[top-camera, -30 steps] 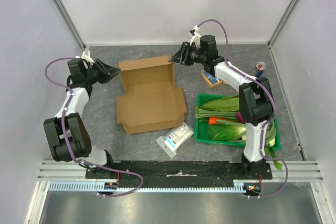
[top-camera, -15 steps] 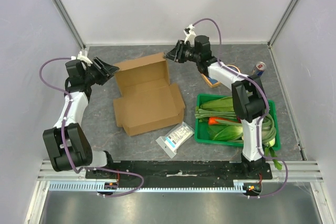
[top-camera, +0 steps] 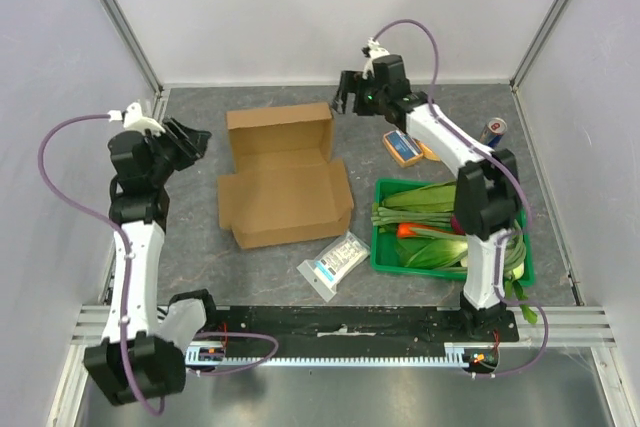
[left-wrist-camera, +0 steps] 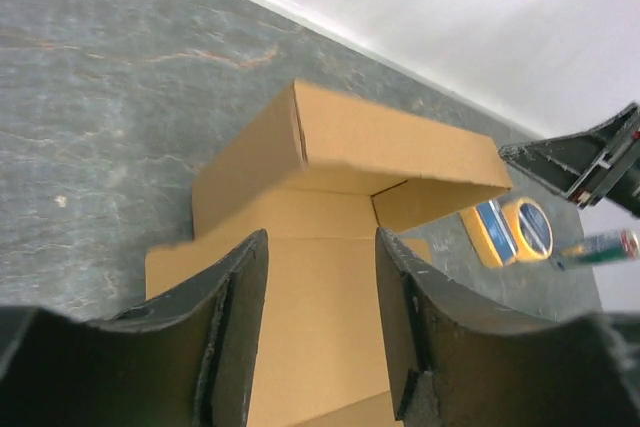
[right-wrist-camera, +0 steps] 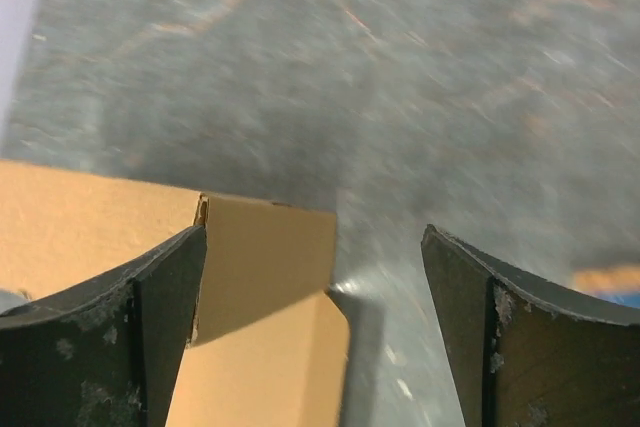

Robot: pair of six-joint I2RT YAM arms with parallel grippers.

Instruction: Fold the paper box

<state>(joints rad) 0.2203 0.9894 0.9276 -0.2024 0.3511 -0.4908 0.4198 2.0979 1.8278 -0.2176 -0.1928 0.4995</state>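
Observation:
My right gripper should have the paper box's raised end [top-camera: 282,119], now along the box's far side, swung toward it before my left gripper lifts the box's flat panel [top-camera: 287,209].
The paper box [top-camera: 285,175] is plain brown cardboard lying mid-table, its lid flap standing up along the far side with a side tab folded inward. My left gripper [top-camera: 193,139] hovers left of the box, open and apart from it. In the left wrist view the box [left-wrist-camera: 330,197] shows past the empty gap of my gripper [left-wrist-camera: 320,317]. My right gripper [top-camera: 346,97] hangs open just beyond the lid's far right corner. In the right wrist view that corner [right-wrist-camera: 250,277] lies near the left finger [right-wrist-camera: 165,327] of the wide-open gripper [right-wrist-camera: 315,297], not pinched.
A green crate [top-camera: 520,269] of vegetables stands right of the box. A white-and-blue packet [top-camera: 333,265] lies near the box's front right corner. A blue-and-orange item [top-camera: 403,148] and a can [top-camera: 492,131] sit at the back right. White walls enclose the table.
My right gripper has opened wide and drawn back from the lid's corner. My left gripper has pulled away leftward. The box now lies squarer to the table.

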